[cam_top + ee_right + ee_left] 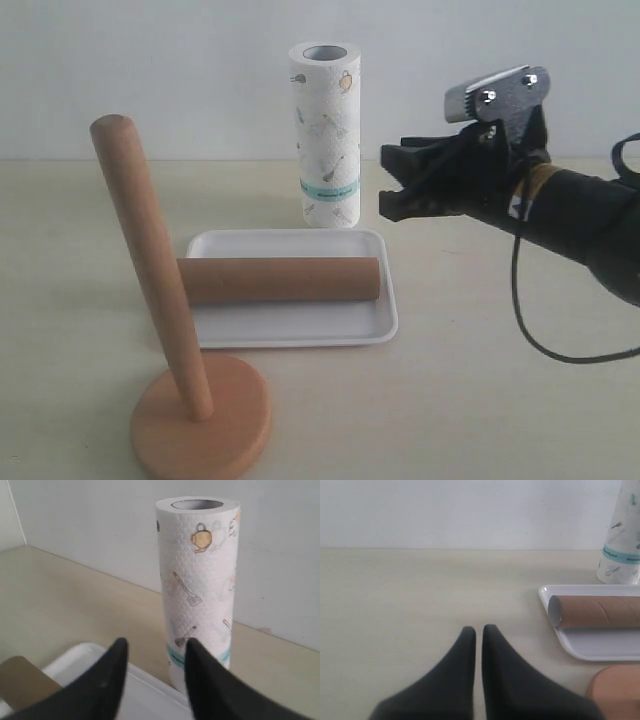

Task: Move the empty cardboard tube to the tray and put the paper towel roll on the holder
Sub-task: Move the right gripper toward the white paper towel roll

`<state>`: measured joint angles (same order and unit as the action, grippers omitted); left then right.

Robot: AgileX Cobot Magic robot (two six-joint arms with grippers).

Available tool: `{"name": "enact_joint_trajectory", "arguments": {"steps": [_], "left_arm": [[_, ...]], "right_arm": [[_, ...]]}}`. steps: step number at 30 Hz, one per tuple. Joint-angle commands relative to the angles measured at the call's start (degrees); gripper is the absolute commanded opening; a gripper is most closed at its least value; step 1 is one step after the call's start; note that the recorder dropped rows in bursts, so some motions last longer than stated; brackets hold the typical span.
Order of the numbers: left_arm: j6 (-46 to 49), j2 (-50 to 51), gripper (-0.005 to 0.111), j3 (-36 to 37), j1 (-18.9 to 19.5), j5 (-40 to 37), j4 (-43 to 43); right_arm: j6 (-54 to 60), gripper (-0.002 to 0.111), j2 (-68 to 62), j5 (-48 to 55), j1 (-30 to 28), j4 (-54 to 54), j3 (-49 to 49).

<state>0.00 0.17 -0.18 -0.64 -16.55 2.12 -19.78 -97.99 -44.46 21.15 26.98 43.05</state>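
Note:
The paper towel roll (326, 95) is standing upright with its side open to the robot's right gripper, so that gripper should move in next until its fingers are on both sides of the roll's middle (330, 145), and then close.
The brown cardboard tube (280, 279) lies on its side across the white tray (300, 330); both also show in the left wrist view, tube (600, 611) on tray (600, 647). Behind the tray the paper towel roll (324, 135) stands upright on the table. The wooden holder (200, 425) stands at the front left, its pole (150, 260) bare. My right gripper (390, 180) hovers open to the right of the roll, apart from it; the roll (200, 580) stands just beyond the open gripper (155, 647). My left gripper (478, 630) is shut and empty over bare table.
A pale wall rises close behind the roll. A black cable (540, 335) loops down from the right arm. The holder's disc base (617, 692) shows beside the tray in the left wrist view.

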Motion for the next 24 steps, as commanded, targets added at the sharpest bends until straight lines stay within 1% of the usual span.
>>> {"name": "enact_joint_trajectory", "arguments": {"steps": [1, 3, 7, 8, 10, 11, 15, 24], "left_arm": [[0.5, -0.2, 0.004, 0.2, 0.3, -0.1, 0.4], [0.5, -0.2, 0.004, 0.2, 0.3, -0.1, 0.4], [0.5, -0.2, 0.004, 0.2, 0.3, -0.1, 0.4], [0.5, -0.2, 0.004, 0.2, 0.3, -0.1, 0.4], [0.5, -0.2, 0.004, 0.2, 0.3, -0.1, 0.4], [0.5, -0.2, 0.004, 0.2, 0.3, -0.1, 0.4], [0.5, -0.2, 0.004, 0.2, 0.3, -0.1, 0.4], [0.5, -0.2, 0.004, 0.2, 0.3, -0.1, 0.4]], "right_arm": [[-4.5, 0.090, -5.1, -0.3, 1.1, -1.1, 5.8], [-6.1, 0.105, -6.2, -0.3, 1.1, -1.4, 6.9], [-3.9, 0.105, -9.2, -3.4, 1.1, -2.1, 8.7], [-2.8, 0.105, -10.0, -4.9, 1.1, -2.1, 9.0], [2.7, 0.105, -14.2, -11.0, 1.1, -2.1, 10.5], [2.9, 0.105, -15.7, -11.9, 1.1, -2.1, 11.3], [5.6, 0.105, -21.6, -12.0, 1.1, -2.4, 17.0], [5.1, 0.105, -28.5, -10.2, 1.1, -4.1, 28.7]]}}
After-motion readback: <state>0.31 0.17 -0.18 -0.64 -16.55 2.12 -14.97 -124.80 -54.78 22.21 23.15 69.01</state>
